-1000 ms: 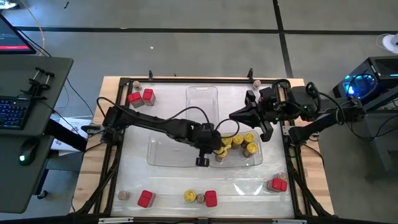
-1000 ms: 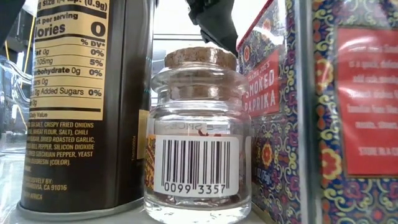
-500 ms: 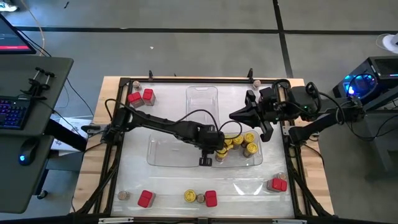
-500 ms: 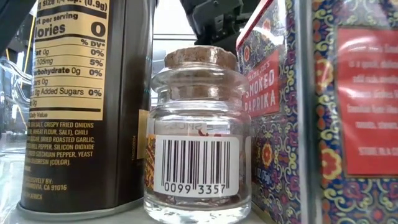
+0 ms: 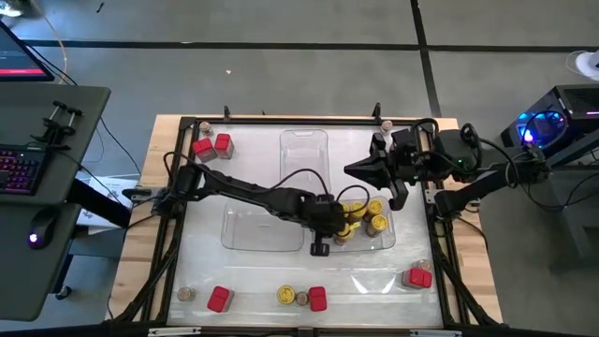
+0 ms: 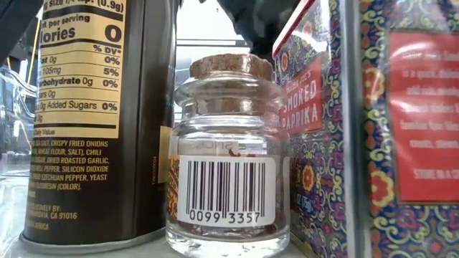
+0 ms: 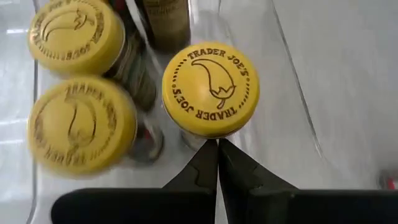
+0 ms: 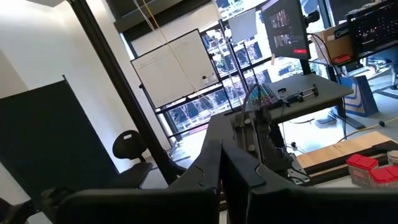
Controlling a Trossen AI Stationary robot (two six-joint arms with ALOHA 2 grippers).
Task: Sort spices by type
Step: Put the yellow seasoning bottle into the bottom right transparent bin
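Observation:
My left gripper's arm (image 5: 281, 201) is stretched over the clear tray and crowds the way of my right gripper. Next, I pull that arm back before my right gripper gets to the yellow-lidded jars (image 5: 376, 225).
Several yellow-lidded spice jars (image 5: 360, 215) stand together in the right half of a clear plastic tray (image 5: 253, 227) at mid-table. My left gripper (image 5: 329, 227) is shut and slants down at their left side. In the left wrist view its tips (image 7: 217, 144) stand at the rim of one yellow-lidded jar (image 7: 210, 89), with two more jars (image 7: 78, 124) beside it. My right gripper (image 5: 351, 171) hangs shut above the table's far right, touching nothing. Red boxes and small tan jars stand scattered near the table's edges. My left gripper's shut fingertips (image 7: 211, 152) stand against the side of the yellow-lidded jar just under its lid rim (image 7: 208, 134), slanting down from the table's left. The lid hides the spot, so I cannot tell whether they touch. The jar stands upright in the tray.
Two red boxes (image 5: 211, 145) stand far left, one more (image 5: 416, 278) near right, and red boxes (image 5: 218, 299), a yellow jar (image 5: 285, 296) and a tan jar (image 5: 301, 299) along the near edge. A second clear tray (image 5: 304, 154) lies at far centre. The low view shows a cork-topped jar (image 6: 224, 150) close up.
My left gripper has gone down and toward the table's right edge, closing in on the yellow-lidded jars in the tray, its fingers shut throughout.

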